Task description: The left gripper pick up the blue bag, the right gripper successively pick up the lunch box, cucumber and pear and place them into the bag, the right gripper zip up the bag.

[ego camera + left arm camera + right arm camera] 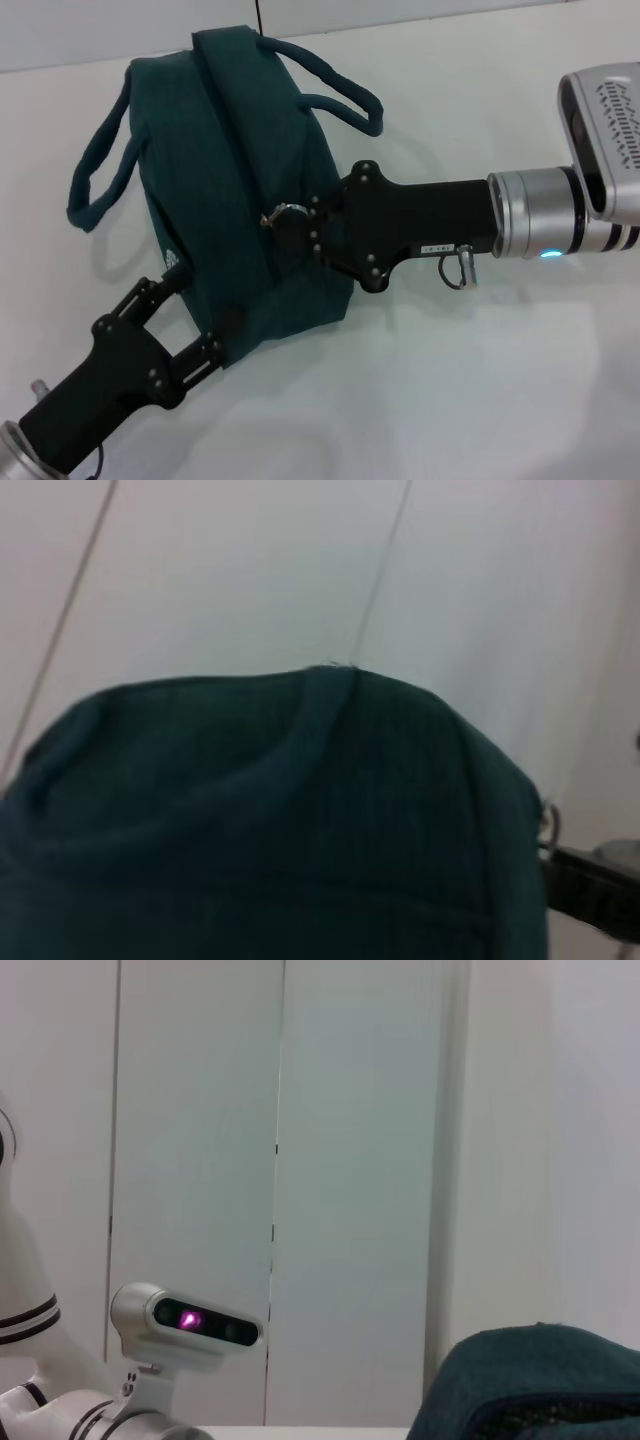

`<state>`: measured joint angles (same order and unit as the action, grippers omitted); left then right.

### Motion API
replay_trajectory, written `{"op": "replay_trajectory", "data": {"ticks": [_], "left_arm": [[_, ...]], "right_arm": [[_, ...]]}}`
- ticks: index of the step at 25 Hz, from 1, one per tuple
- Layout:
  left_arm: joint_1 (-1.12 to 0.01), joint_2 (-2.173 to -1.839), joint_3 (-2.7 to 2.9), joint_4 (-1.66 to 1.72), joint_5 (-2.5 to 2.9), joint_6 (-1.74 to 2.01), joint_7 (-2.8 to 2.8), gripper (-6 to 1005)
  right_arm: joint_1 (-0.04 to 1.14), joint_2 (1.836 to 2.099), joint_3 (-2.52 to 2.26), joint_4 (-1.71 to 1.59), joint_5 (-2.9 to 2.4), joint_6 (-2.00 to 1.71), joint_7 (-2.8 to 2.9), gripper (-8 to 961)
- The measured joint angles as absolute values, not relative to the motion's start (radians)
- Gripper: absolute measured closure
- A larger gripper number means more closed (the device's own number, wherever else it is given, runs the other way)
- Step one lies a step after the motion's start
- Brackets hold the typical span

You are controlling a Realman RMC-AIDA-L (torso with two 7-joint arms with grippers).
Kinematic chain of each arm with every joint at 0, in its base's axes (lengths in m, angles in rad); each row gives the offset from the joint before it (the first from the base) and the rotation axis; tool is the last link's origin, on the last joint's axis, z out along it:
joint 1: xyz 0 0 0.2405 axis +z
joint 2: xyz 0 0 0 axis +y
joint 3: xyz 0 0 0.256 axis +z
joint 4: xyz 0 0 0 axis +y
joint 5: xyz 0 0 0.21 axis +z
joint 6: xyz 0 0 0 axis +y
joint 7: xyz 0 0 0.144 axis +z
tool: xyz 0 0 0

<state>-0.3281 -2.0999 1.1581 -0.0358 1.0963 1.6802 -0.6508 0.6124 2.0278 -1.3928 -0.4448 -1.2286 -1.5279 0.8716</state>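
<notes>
The blue bag's near corner point(203, 306) is between the open fingers of my left gripper, so that gripper should close firmly on that corner before my right gripper pulls the silver ring along the zipper.
The blue bag point(235, 190) lies on the white table, its two loop handles spread out to the sides. My left gripper point(195, 318) comes in from the near left and is open at the bag's near end. From the right, my right gripper point(292, 228) reaches the middle of the zipper line with its fingers together at the silver ring pull point(283, 212). Teal fabric fills the lower left wrist view, where the bag point(250, 820) sits close to the camera. A corner of the bag point(530, 1380) shows in the right wrist view. Lunch box, cucumber and pear are out of view.
Bare white table point(480, 380) spreads to the right of the bag and in front of it. Its back edge point(450, 22) meets a pale wall. The right wrist view shows white wall panels and a white robot part with a pink light point(188, 1320).
</notes>
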Motion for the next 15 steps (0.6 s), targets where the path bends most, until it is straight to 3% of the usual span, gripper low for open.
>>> {"op": "replay_trajectory", "data": {"ticks": [15], "left_arm": [[-0.356, -2.108, 1.172, -0.033, 1.089, 1.642, -0.674, 166]], "right_arm": [[0.611, 2.028, -1.403, -0.444, -1.221, -1.522, 0.87, 911]]}}
